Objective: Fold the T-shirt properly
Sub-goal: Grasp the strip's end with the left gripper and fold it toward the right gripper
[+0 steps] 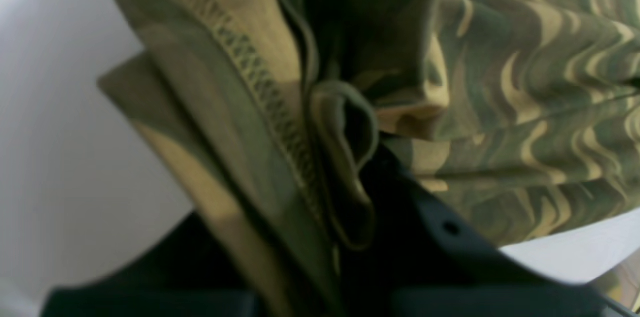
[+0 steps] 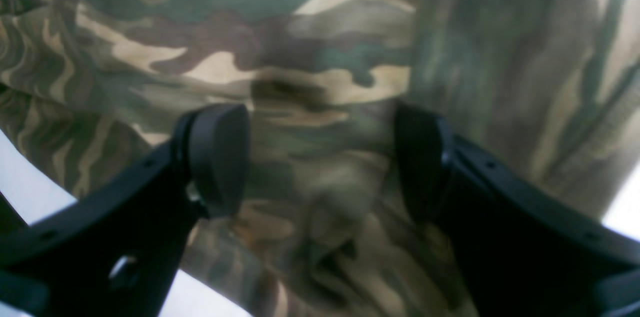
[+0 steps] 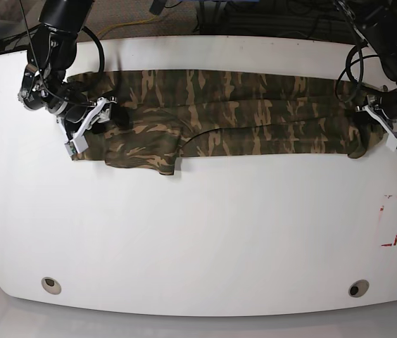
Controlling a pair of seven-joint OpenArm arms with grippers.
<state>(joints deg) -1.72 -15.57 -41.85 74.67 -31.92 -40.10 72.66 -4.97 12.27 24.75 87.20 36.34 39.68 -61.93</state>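
The T-shirt's stitched hem (image 1: 264, 86) is bunching up in the left gripper, so the robot should put it down over the T-shirt's middle (image 3: 230, 116), let go, and brush it flat with the open gripper.
The camouflage T-shirt (image 3: 219, 116) lies as a long, narrow band across the far half of the white table (image 3: 198, 232). My left gripper (image 3: 362, 132) is at the band's right end. In the left wrist view it (image 1: 360, 182) is shut on a bunch of layered cloth edges (image 1: 260, 87) with a stitched hem. My right gripper (image 3: 111, 113) is over the band's left end. In the right wrist view its black fingers (image 2: 220, 157) stand wide apart over the cloth (image 2: 320, 72), which fills the space between them.
A red rectangular mark (image 3: 393, 220) is on the table near the right edge. Two round holes (image 3: 51, 284) (image 3: 357, 288) sit near the front edge. Cables (image 3: 142, 24) run behind the table's far edge.
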